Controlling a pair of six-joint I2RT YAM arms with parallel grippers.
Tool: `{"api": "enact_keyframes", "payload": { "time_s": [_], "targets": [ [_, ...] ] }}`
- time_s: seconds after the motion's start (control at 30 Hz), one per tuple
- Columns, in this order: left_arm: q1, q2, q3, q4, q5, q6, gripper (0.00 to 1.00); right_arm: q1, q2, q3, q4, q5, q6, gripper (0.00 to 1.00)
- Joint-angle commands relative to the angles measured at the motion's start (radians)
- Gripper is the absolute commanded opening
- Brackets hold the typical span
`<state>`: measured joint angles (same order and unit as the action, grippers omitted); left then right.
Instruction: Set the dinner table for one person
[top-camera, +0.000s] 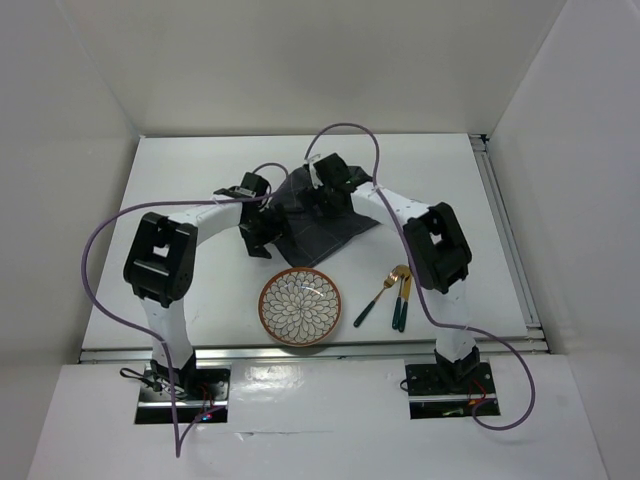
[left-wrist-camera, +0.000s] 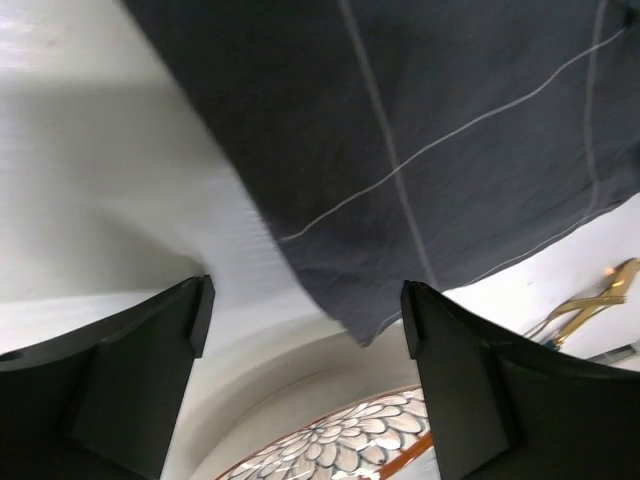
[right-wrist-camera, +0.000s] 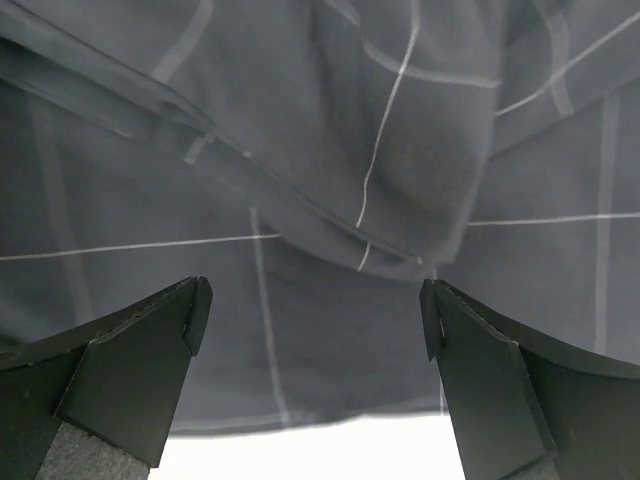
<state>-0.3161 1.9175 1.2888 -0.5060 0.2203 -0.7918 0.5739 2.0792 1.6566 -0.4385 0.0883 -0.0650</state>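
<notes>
The mat's far part lies folded (right-wrist-camera: 270, 175) over itself. My right gripper should pinch the bunched cloth there (right-wrist-camera: 415, 215) and raise the mat before I spread it out.
A dark grey grid-lined cloth mat (top-camera: 318, 222) lies rumpled on the white dinner table (top-camera: 190, 170), far of centre. My left gripper (top-camera: 262, 238) is open above the mat's left edge; its wrist view shows the mat's corner (left-wrist-camera: 420, 150) between the fingers. My right gripper (top-camera: 322, 200) is open over the mat's far part, above a fold (right-wrist-camera: 370, 190). A patterned plate with an orange rim (top-camera: 300, 307) sits near the front edge; it also shows in the left wrist view (left-wrist-camera: 350, 445). Gold cutlery with dark green handles (top-camera: 392, 296) lies right of the plate.
White walls close in the table at the back and both sides. A metal rail (top-camera: 510, 235) runs along the right edge. Purple cables (top-camera: 100, 260) loop from both arms.
</notes>
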Motion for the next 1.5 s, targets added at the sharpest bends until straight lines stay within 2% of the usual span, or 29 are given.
{"api": "enact_keyframes", "payload": {
  "time_s": [0.0, 0.23, 0.27, 0.33, 0.37, 0.4, 0.5, 0.53, 0.63, 0.67, 0.8, 0.83, 0.9, 1.23, 1.47],
  "targets": [
    [-0.017, 0.058, 0.03, 0.017, -0.002, -0.046, 0.91, -0.028, 0.045, 0.067, 0.063, -0.015, -0.07, 0.99],
    [-0.028, 0.107, 0.052, 0.027, -0.012, -0.086, 0.74, -0.086, 0.127, 0.126, 0.095, -0.076, -0.09, 0.96],
    [-0.028, 0.116, 0.052, 0.027, -0.012, -0.086, 0.67, -0.086, 0.145, 0.126, 0.095, -0.076, -0.09, 0.96],
    [-0.028, 0.117, 0.063, 0.017, -0.022, -0.086, 0.59, -0.097, 0.159, 0.137, 0.095, -0.085, -0.09, 0.93],
    [-0.028, 0.117, 0.072, 0.006, -0.022, -0.086, 0.53, -0.106, 0.171, 0.149, 0.095, -0.085, -0.09, 0.92],
    [-0.028, 0.117, 0.072, 0.006, -0.033, -0.086, 0.39, -0.106, 0.171, 0.149, 0.106, -0.085, -0.09, 0.9],
    [-0.028, 0.117, 0.093, -0.015, -0.033, -0.076, 0.17, -0.106, 0.171, 0.149, 0.115, -0.117, -0.09, 0.86],
    [-0.017, 0.117, 0.104, -0.016, -0.033, -0.076, 0.02, -0.106, 0.183, 0.161, 0.115, -0.127, -0.099, 0.84],
    [-0.017, 0.117, 0.131, -0.037, -0.033, -0.067, 0.0, -0.115, 0.212, 0.189, 0.106, -0.16, -0.099, 0.76],
    [-0.008, 0.117, 0.144, -0.037, -0.033, -0.058, 0.0, -0.115, 0.213, 0.199, 0.106, -0.173, -0.099, 0.65],
    [0.002, 0.098, 0.168, -0.057, -0.033, -0.049, 0.0, -0.115, 0.202, 0.209, 0.124, -0.173, -0.078, 0.3],
    [0.014, 0.098, 0.178, -0.057, -0.033, -0.049, 0.0, -0.115, 0.193, 0.209, 0.124, -0.183, -0.078, 0.16],
    [0.026, 0.088, 0.207, -0.08, -0.033, -0.037, 0.0, -0.115, 0.156, 0.209, 0.138, -0.159, -0.059, 0.0],
    [0.141, 0.087, 0.49, -0.239, -0.165, 0.068, 0.0, -0.115, -0.046, 0.261, 0.116, -0.168, -0.059, 0.0],
    [0.222, 0.051, 0.532, -0.25, -0.156, 0.101, 0.0, -0.106, -0.146, 0.282, 0.073, -0.197, -0.05, 0.0]
  ]
}}
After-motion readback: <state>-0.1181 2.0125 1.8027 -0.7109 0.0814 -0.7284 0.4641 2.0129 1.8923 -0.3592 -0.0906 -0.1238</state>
